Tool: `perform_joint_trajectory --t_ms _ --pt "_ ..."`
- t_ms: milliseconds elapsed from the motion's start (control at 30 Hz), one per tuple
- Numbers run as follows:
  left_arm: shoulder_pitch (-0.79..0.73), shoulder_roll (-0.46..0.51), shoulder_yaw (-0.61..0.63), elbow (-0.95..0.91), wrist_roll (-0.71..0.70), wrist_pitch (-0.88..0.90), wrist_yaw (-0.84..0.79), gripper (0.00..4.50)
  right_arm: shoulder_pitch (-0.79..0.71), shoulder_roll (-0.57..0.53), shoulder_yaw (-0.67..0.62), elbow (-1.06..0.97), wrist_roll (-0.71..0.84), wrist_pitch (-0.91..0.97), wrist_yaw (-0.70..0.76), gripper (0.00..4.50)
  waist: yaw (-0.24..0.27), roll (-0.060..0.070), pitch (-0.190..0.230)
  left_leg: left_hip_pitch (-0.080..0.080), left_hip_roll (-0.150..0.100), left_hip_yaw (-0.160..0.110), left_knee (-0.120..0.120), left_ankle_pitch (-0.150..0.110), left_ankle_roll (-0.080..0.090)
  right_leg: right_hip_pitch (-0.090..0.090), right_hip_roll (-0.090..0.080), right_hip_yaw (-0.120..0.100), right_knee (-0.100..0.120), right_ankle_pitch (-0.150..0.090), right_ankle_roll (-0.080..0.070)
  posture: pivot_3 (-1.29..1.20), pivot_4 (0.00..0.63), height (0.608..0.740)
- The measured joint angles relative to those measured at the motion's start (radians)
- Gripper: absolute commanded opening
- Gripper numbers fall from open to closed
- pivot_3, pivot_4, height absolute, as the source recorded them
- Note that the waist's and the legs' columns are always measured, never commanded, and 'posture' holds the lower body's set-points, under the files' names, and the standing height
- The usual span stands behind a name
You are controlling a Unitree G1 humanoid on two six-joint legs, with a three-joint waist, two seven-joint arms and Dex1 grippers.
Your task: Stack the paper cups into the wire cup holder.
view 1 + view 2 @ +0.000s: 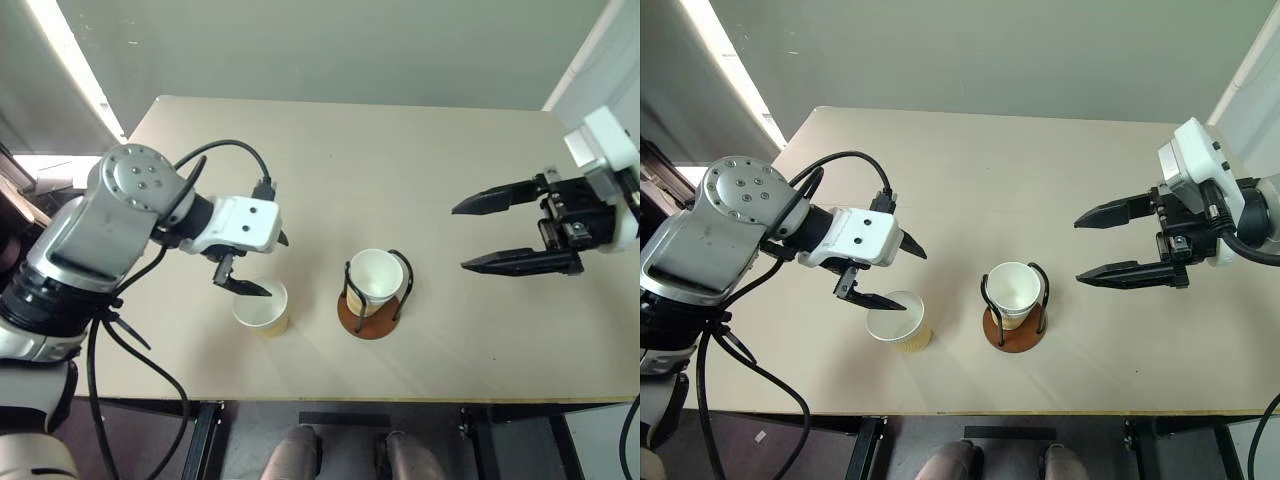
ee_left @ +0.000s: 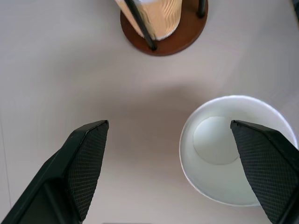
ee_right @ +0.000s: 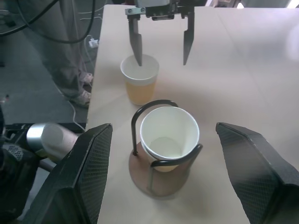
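I should keep moving my left gripper down and close it on the loose cup's side, as one finger is over the loose cup's opening and one is outside its rim.
One paper cup stands upright inside the wire cup holder near the table's front middle. To its left, a second paper cup stands on the table, tan outside and white inside. My left gripper hangs open just above this loose cup. One finger is over the cup's mouth and the other is off its rim on the table's back side; the left wrist view shows the same cup. My right gripper is open and empty, level, to the right of the holder and pointing at it.
The beige table has its front edge close below the cups and holder. A black cable loops from my left wrist. In the right wrist view a person's legs stand on the floor beside the table.
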Motion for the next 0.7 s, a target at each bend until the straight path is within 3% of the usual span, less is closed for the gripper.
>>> perform_joint_trajectory --t_ms 700 --pt "0.016 -0.086 -0.056 0.088 0.169 -0.117 -0.003 4.48 0.026 0.035 -0.003 -0.006 0.013 0.005 -0.004 3.67 0.0 0.0 0.0 0.0 0.0 0.0 0.0 0.0 0.0 0.0 0.0 0.0 0.001 0.0 0.0 0.0 0.15 0.74"
